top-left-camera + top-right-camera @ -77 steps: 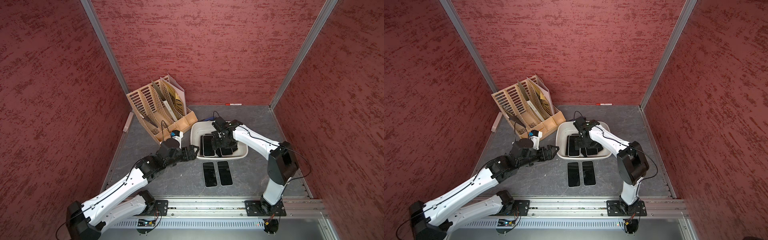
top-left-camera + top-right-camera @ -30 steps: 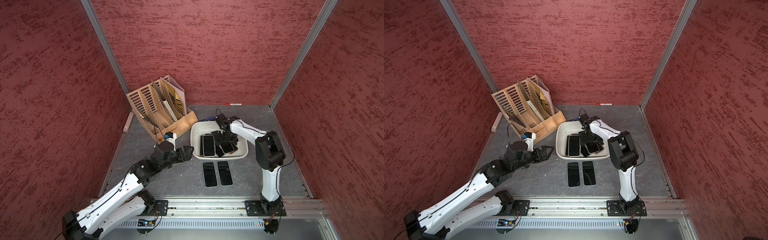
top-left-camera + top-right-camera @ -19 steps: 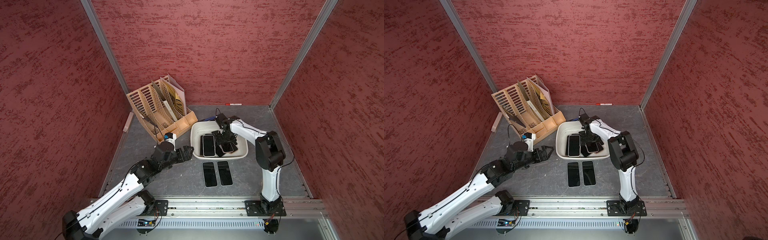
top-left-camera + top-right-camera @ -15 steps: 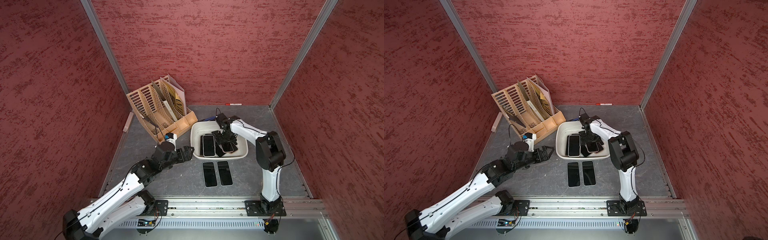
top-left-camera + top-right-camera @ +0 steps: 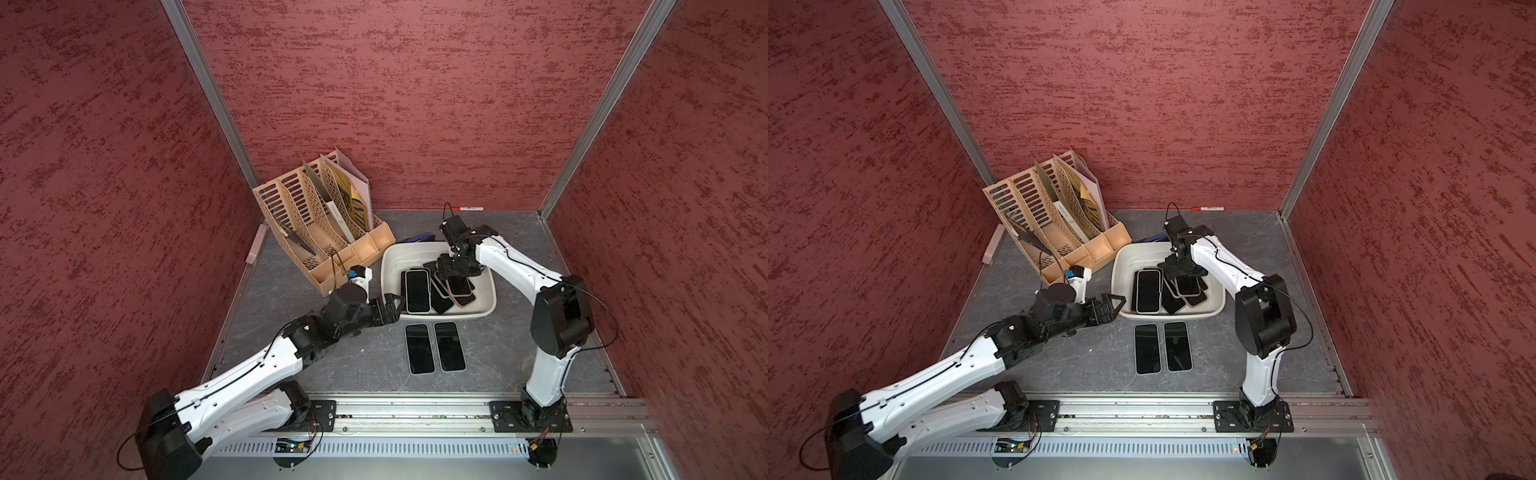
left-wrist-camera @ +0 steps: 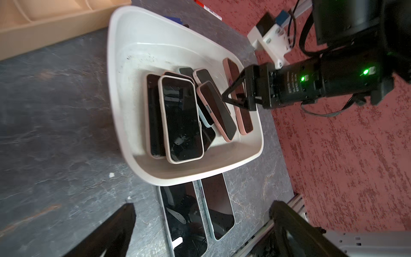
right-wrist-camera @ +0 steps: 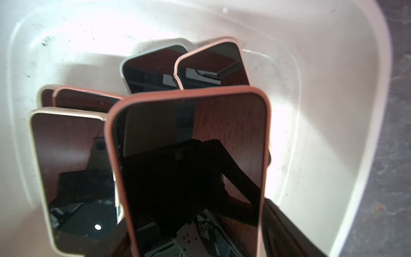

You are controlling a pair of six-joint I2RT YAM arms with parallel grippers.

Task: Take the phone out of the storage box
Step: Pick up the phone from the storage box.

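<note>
Next, my right gripper hands the pink-cased phone [image 5: 461, 292] to my left gripper, because the free spot [image 5: 389, 352] beside the phone row is on my left gripper's side.
The storage box [image 5: 388, 266] [image 5: 1119, 266] is a shallow off-white tub holding several phones. My right gripper [image 5: 455, 268] [image 5: 1179, 268] [image 6: 229, 95] reaches down into it and is shut on a pink-cased phone [image 7: 191, 155] [image 6: 216, 111], whose near end is tilted up off the pile. Two dark fingers [image 7: 284, 227] show against the phone's side edges, one on each side. A white-cased phone [image 5: 417, 291] lies flat in the box's left half. My left gripper [image 5: 392, 305] [image 5: 1115, 305] [image 6: 201, 205] stands open and empty, well above the table by the box's near-left corner.
Two phones [image 5: 419, 348] [image 5: 449, 345] lie side by side, screens up, on the grey table in front of the box. A beige slotted file organizer [image 5: 320, 224] stands behind and left of it. A red marker [image 5: 467, 208] lies along the back wall.
My right gripper's jaws have closed on the pink-cased phone inside the box. The left arm has moved a little to the right, toward the box.
</note>
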